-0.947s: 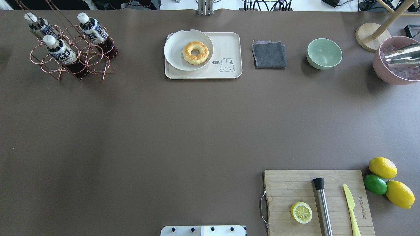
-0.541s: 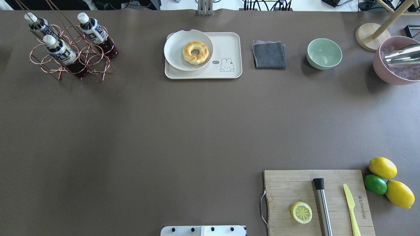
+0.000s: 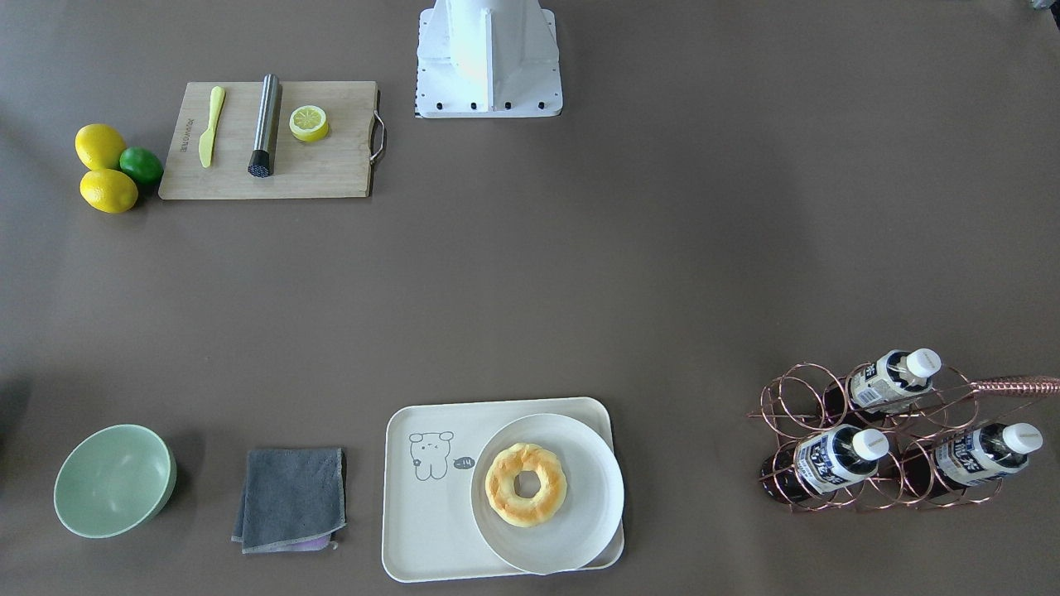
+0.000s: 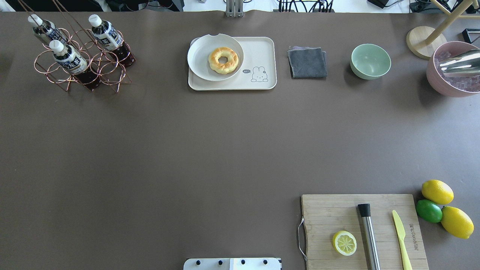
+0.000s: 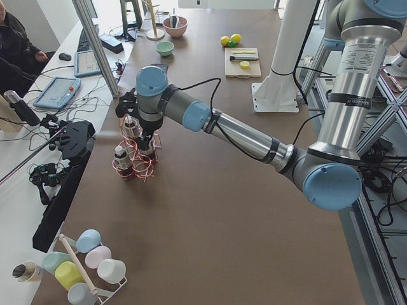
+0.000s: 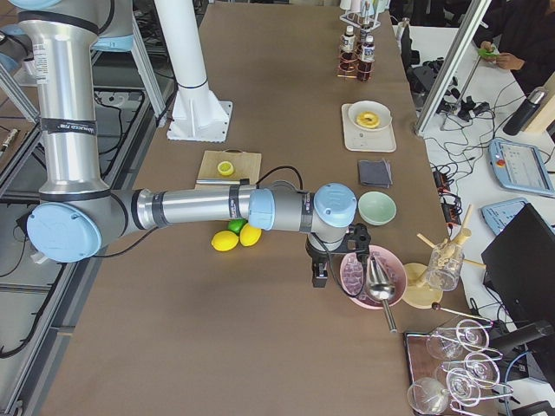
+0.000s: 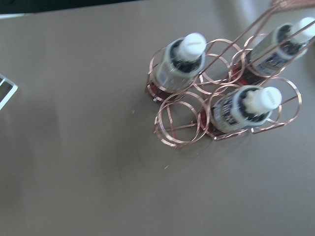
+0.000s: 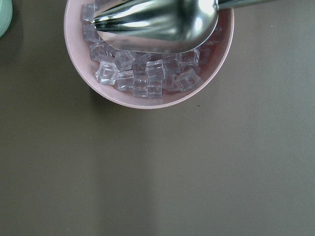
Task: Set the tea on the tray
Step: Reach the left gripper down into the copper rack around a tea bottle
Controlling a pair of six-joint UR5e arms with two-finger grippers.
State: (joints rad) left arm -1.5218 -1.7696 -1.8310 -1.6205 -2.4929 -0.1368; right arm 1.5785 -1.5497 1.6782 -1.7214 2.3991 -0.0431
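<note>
The copper rack (image 7: 216, 86) is out of line with my left gripper, which hangs crooked to it. My left gripper should turn straight and grab the near tea bottle (image 3: 894, 379), clear of the rack's handle.
Three tea bottles (image 4: 69, 58) (image 3: 836, 459) (image 7: 182, 61) stand in a copper wire rack (image 4: 112, 75) at the table's far left. They have white caps, navy-and-white labels and dark drink. The cream tray (image 4: 258, 48) (image 3: 422, 513) lies at the far middle. A round white plate (image 4: 198, 60) with a doughnut (image 4: 223, 60) covers its left part. My left gripper (image 5: 145, 136) hangs over the rack, seen only in the exterior left view; I cannot tell if it is open. My right gripper (image 6: 319, 273) hangs beside the pink bowl (image 6: 368, 277); I cannot tell its state either.
A pink bowl of ice (image 4: 437, 80) (image 8: 78, 59) with a metal scoop (image 8: 157, 19) sits far right. A green bowl (image 4: 370, 60) and a grey cloth (image 4: 307, 62) lie right of the tray. A cutting board (image 4: 326, 210) with half a lemon, plus whole lemons (image 4: 437, 191), sits near right.
</note>
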